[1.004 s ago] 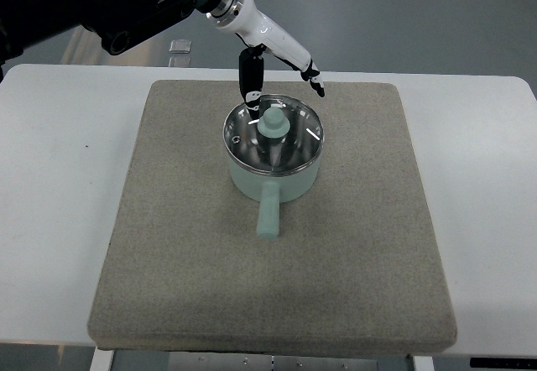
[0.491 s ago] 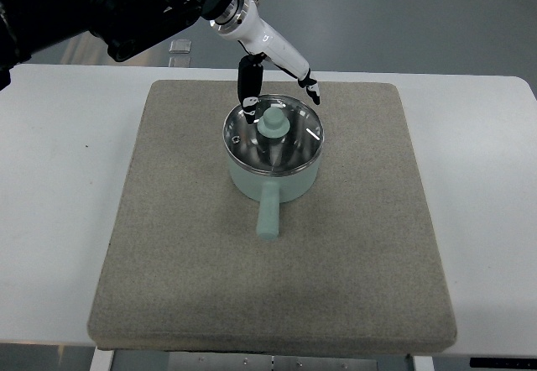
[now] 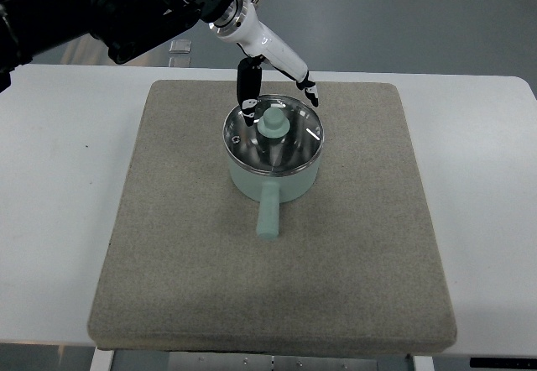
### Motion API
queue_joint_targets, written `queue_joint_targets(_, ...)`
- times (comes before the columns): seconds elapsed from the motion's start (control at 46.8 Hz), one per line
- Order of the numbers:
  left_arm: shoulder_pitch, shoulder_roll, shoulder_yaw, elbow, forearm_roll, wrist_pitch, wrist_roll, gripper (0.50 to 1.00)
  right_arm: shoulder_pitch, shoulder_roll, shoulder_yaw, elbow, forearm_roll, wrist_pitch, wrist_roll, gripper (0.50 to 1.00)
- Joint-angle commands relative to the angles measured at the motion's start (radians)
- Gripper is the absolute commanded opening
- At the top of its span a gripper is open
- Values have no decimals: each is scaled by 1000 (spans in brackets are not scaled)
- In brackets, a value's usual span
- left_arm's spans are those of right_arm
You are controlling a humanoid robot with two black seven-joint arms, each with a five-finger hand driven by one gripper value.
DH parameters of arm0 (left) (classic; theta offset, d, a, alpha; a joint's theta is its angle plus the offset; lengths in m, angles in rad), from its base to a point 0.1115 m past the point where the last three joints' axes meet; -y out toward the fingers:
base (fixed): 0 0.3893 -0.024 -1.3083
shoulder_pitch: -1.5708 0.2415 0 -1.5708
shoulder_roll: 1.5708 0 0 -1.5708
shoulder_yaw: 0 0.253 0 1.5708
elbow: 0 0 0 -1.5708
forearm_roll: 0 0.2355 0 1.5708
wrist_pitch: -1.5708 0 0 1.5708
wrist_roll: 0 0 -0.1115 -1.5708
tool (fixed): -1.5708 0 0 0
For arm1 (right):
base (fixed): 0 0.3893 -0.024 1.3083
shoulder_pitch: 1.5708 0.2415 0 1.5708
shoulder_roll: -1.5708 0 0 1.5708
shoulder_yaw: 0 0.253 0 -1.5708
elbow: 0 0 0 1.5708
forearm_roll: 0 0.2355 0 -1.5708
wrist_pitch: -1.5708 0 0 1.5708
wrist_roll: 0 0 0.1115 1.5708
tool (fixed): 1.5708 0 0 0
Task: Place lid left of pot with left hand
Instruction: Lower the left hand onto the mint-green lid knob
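Smooth, shiny metal is visible through the glass [image 3: 275, 154] below the knob, so I expect to find the pale green pot [image 3: 295, 188] empty when I lift the lid.
A pale green pot [image 3: 273, 178] stands in the middle of the grey mat [image 3: 185, 245], its handle pointing toward the near edge. A glass lid [image 3: 289, 140] with a green knob [image 3: 272, 122] sits on the pot. My left hand [image 3: 277, 94] comes in from the upper left on a black arm and hovers over the pot's far rim. Its fingers are spread: a dark thumb [image 3: 248, 94] hangs just left of the knob, and white fingers [image 3: 309, 90] reach past the far right rim. Nothing is held.
The mat lies on a white table [image 3: 50, 203]. A small clear object [image 3: 179, 47] lies beyond the table's far edge. Bare mat stretches left of the pot.
The left hand has moved slightly down toward the far side of the pot. Pot and lid have not moved.
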Motion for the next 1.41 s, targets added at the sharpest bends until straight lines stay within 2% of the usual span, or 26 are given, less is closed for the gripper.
queue_joint_targets(0.0,2,-1,0,-2,4,0,0,992,0,0,-1,0,0,0,0,921)
queue_joint_targets(0.79,29,-16,1,-2,11,0,0,979,0,0,-1,0,0,0,0,921)
queue_joint_targets(0.897,29,-16,1,-2,11,0,0,969,0,0,-1,0,0,0,0,921)
queue_joint_targets(1.047,29,-18,1,0,11,0,0,907,0,0,-1,0,0,0,0,921)
queue_joint_targets(1.389,12,-18,-2,2,7,0,0,906,0,0,-1,0,0,0,0,921)
